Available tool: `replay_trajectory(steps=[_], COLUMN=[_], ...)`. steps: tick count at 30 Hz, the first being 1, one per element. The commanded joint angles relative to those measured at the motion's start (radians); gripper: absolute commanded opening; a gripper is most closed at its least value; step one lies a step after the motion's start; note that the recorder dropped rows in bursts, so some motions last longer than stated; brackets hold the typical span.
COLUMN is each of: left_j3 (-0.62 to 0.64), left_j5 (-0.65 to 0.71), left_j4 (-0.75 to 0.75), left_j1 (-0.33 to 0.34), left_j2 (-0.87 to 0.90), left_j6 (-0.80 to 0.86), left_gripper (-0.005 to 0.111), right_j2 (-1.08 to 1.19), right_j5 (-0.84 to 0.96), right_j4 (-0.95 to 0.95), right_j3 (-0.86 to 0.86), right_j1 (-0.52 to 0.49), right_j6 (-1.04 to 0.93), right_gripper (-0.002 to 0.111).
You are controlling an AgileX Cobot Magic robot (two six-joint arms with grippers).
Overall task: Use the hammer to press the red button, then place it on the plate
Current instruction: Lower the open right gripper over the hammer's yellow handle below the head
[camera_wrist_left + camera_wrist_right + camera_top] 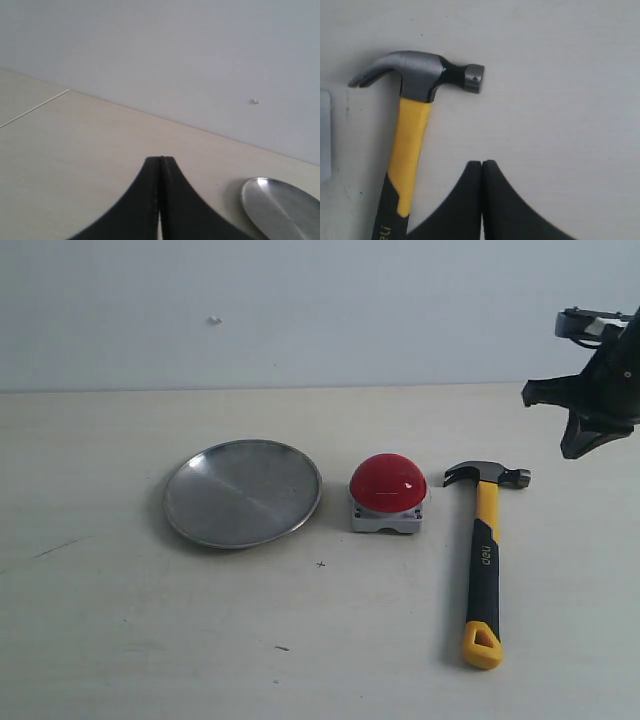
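Note:
My right gripper is closed and points at empty table [560, 474] next to the hammer. It should open and move over to the yellow handle [487, 502] below the hammer's head.
The hammer [484, 550] lies flat on the pale table, dark steel head toward the back, yellow looped end toward the front; its head and yellow shaft show in the right wrist view [412, 125]. Left of it sits the red button [388, 483] on its grey-white base. Further left rests the shiny metal plate [243, 493], whose edge also shows in the left wrist view [280, 205]. My right gripper [582, 445] hovers above the table, behind and right of the hammer head, shut and empty [481, 162]. My left gripper [160, 159] is shut on nothing, out of the exterior view.
A plain wall [300, 310] rises behind the table's back edge. A grey-white edge of the button's base [324, 135] shows beside the hammer in the right wrist view.

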Motion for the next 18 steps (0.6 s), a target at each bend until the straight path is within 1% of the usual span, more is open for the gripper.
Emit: replay_trajectory(steps=[1, 6, 9, 11, 14, 16, 18], left_j3=[0.000, 0.000, 0.000, 0.000, 0.000, 0.000, 0.000], left_j5=[-0.001, -0.001, -0.001, -0.001, -0.001, -0.001, -0.001], left_j4=[-0.003, -0.003, -0.003, -0.003, -0.003, -0.003, -0.003], left_j1=[-0.007, -0.007, -0.007, -0.007, -0.007, -0.007, -0.007], left_j2=[-0.007, -0.007, -0.007, -0.007, -0.007, -0.007, -0.007], left_j6=[-0.005, -0.005, -0.005, -0.005, -0.005, -0.005, -0.005], left_gripper=[0.000, 0.000, 0.000, 0.000, 0.000, 0.000, 0.000], right_j2=[0.024, 0.030, 0.030, 0.030, 0.030, 0.030, 0.030], right_j5=[-0.008, 0.003, 0.037, 0.045, 0.055, 0.039, 0.032], right_j4=[0.069, 0.073, 0.095, 0.069, 0.002, -0.060, -0.077], right_j3=[-0.021, -0.021, -0.021, -0.021, -0.021, -0.021, -0.021], right_j1=[-0.056, -0.041, -0.011, 0.021, 0.096, 0.144, 0.173], right_j6=[-0.024, -0.002, 0.026, 0.089, 0.201, 0.311, 0.381], right_gripper=[0.000, 0.000, 0.000, 0.000, 0.000, 0.000, 0.000])
